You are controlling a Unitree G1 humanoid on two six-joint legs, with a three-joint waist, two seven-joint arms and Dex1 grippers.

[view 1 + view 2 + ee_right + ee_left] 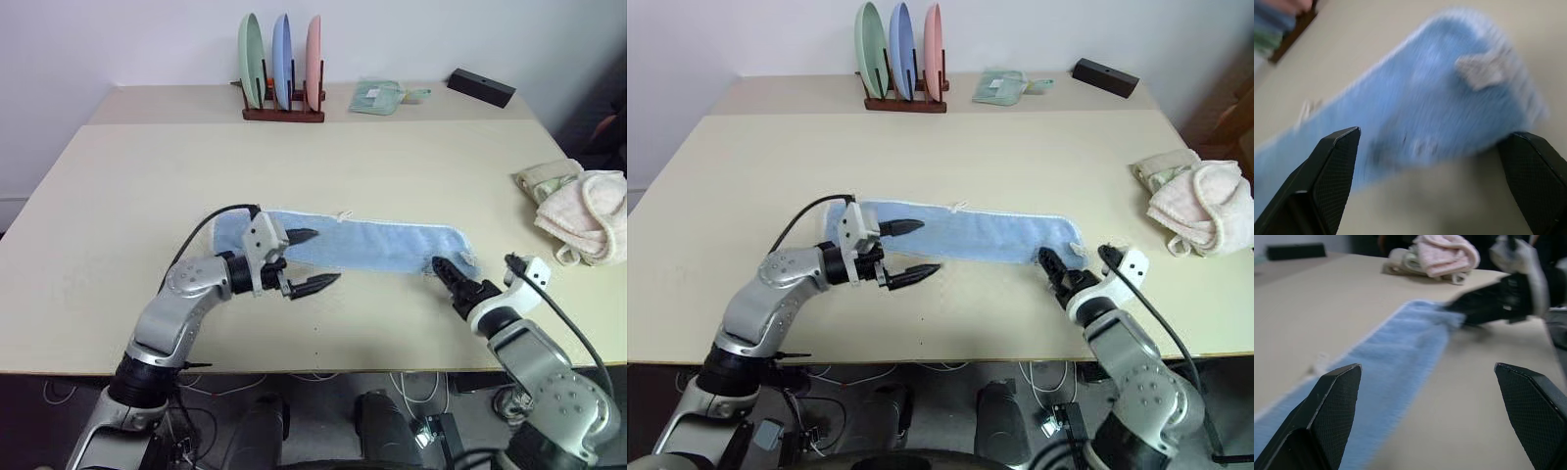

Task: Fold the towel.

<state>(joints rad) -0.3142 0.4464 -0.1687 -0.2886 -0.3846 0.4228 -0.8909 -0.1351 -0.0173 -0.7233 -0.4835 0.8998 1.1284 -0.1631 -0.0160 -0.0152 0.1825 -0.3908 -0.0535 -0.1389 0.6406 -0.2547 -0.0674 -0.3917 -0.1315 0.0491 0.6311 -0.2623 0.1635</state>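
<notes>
The towel's near edge [377, 269] is plain blue across from the whitish trim, so the towel's end [228, 230] will bend over in doubled layers when the robot folds it.
The towel [382, 245] is light blue with whitish trim and lies as a long narrow strip across the middle of the table [147, 176]. My left gripper [325, 258] hovers over the strip's left part, pointing right along it, open with nothing between its fingers. My right gripper [446, 271] sits at the strip's right end, near its front corner, pointing away from me, open and holding nothing. In the right wrist view the towel [1440, 107] end with a small pale tag lies between the spread fingers [1332, 171]. The left wrist view looks along the towel [1396, 362] toward the right gripper [1493, 298].
A wooden rack with three upright plates [282, 73] stands at the back. Beside it lie a mint-green dustpan [377, 96] and a black box [481, 86]. A pile of cream and pink towels [583, 211] rests at the table's right edge.
</notes>
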